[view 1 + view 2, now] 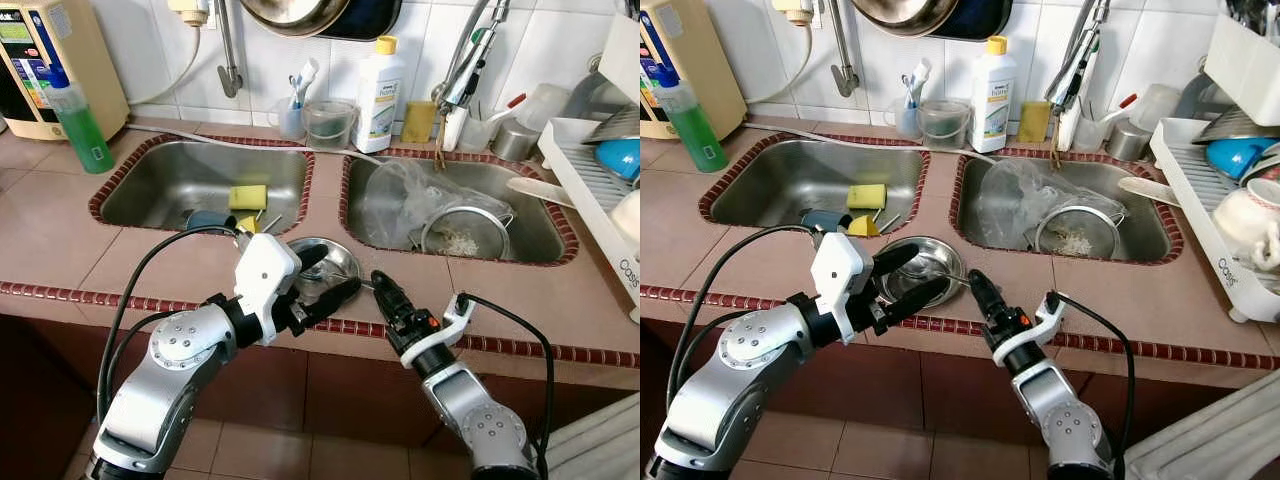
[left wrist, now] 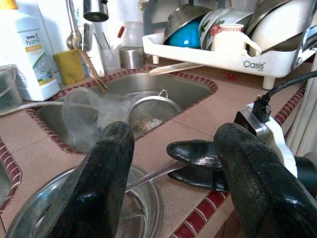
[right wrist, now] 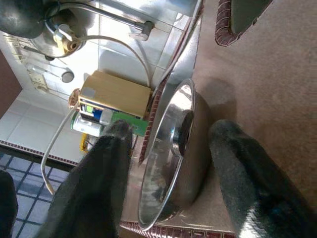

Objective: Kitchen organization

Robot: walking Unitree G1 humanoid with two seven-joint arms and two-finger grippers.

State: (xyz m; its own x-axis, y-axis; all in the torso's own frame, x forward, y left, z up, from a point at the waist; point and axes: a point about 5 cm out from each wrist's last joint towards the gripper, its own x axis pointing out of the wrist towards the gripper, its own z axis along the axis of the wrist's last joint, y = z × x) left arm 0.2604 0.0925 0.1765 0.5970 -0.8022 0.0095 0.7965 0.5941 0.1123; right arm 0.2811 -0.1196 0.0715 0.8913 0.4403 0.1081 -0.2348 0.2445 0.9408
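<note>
I see the thin metal handle [image 1: 367, 286] crossing over the bowl's rim [image 1: 360, 280], so it will come free as a spoon when I lift, and the bowl will stay behind.
A shallow steel bowl [image 1: 322, 262] rests on the tiled counter [image 1: 500, 300] between the two sinks, close to the front edge. My left gripper [image 1: 340, 268] is open and comes in from the left. One finger is over the bowl and the other lies along its near rim. My right gripper [image 1: 379, 281] points at the bowl's right side from the front. Its fingers [image 3: 111, 163] are apart, open. A thin metal handle [image 2: 151, 174] sticks out of the bowl toward the right gripper's tips.
The left sink [image 1: 160, 190] holds yellow sponges [image 1: 247, 197] and a dark cup. The right sink [image 1: 540, 225] holds a clear plastic bag and a wire strainer [image 1: 463, 232]. A white dish rack [image 1: 590, 190] stands at the right, a green bottle [image 1: 78, 120] stands left of the left sink, and a white bottle [image 1: 378, 95] stands behind the sinks.
</note>
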